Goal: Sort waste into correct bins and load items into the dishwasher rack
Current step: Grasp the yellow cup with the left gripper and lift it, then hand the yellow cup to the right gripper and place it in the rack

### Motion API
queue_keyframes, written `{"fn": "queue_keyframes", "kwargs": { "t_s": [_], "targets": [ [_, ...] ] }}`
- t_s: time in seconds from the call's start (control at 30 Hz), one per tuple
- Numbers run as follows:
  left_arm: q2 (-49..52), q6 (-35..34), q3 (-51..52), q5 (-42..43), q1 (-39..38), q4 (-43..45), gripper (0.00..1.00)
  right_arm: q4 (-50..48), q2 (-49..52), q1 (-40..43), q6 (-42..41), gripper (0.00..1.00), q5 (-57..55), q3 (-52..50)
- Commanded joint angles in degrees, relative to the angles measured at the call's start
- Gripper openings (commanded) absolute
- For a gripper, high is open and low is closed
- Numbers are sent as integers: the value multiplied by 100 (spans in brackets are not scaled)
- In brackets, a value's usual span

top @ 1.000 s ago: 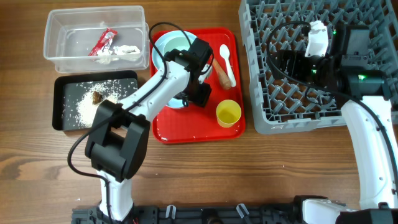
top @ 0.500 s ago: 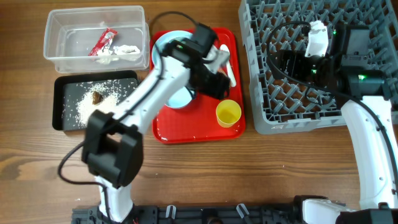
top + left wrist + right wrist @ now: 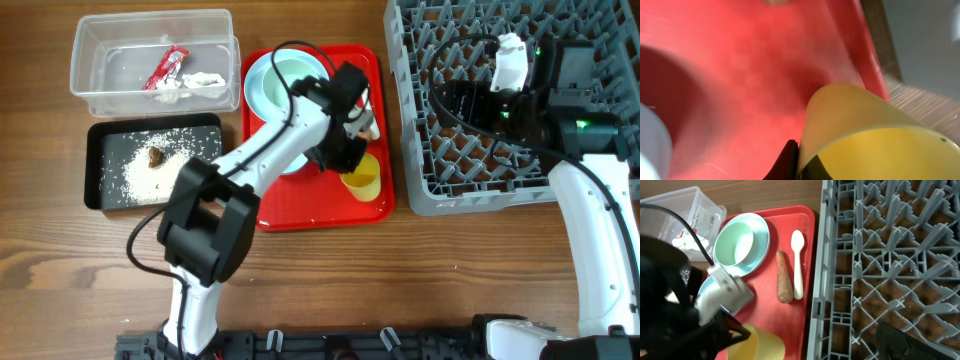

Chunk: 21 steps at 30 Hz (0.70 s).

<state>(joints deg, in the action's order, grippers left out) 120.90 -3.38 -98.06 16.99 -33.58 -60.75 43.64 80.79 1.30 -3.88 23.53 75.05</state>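
My right gripper should take the yellow cup (image 3: 366,180) from my left gripper and load it, because the grey rack (image 3: 452,181) is on my right gripper's side.
My left gripper (image 3: 347,160) is shut on the rim of the small yellow cup (image 3: 366,180), which is tilted and being lifted off the red tray (image 3: 310,212). In the left wrist view, its dark fingertips (image 3: 790,162) pinch the cup's wall (image 3: 850,117), one inside and one outside. The carrot-like stick (image 3: 785,277) and the white spoon (image 3: 797,262) lie side by side on the tray beside stacked pale-blue bowls (image 3: 742,242). My right gripper (image 3: 462,100) hangs open and holds nothing above the grey dishwasher rack (image 3: 440,175). Both of its fingers (image 3: 910,342) show in its wrist view.
At the back left, a clear tub (image 3: 95,85) holds a red wrapper (image 3: 165,68) and white tissue (image 3: 197,84). In front of it, a black tub (image 3: 95,190) holds rice grains (image 3: 130,170) and a brown lump (image 3: 155,156). The rack's pegs stand upright to the right.
My left gripper swung right from over the bowls to the yellow cup, came down and closed on its rim. The right arm has stayed still.
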Motion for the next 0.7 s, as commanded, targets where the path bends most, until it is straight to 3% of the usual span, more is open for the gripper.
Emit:
{"fn": "queue_keyframes", "kwargs": {
  "t_s": [0.0,0.17,0.27,0.4,0.67],
  "targets": [
    [-595,-162,-533,1665,820,94,4,-155,39,-20,-85,100,494,101],
    [-820,-164,-546,5235,2223,946,4,-1266,238,-24,-380,100,2520,101],
    [-820,-164,-546,6507,2594,1355,4,-2135,610,-190,-573,99,3672,101],
    [-820,-184,-546,6765,2653,1366,4,-3526,1132,-612,-1106,100,4616,101],
    [-820,-186,-546,7160,2391,1364,4,-4988,1329,-1329,-1434,99,4706,101]
  ]
}}
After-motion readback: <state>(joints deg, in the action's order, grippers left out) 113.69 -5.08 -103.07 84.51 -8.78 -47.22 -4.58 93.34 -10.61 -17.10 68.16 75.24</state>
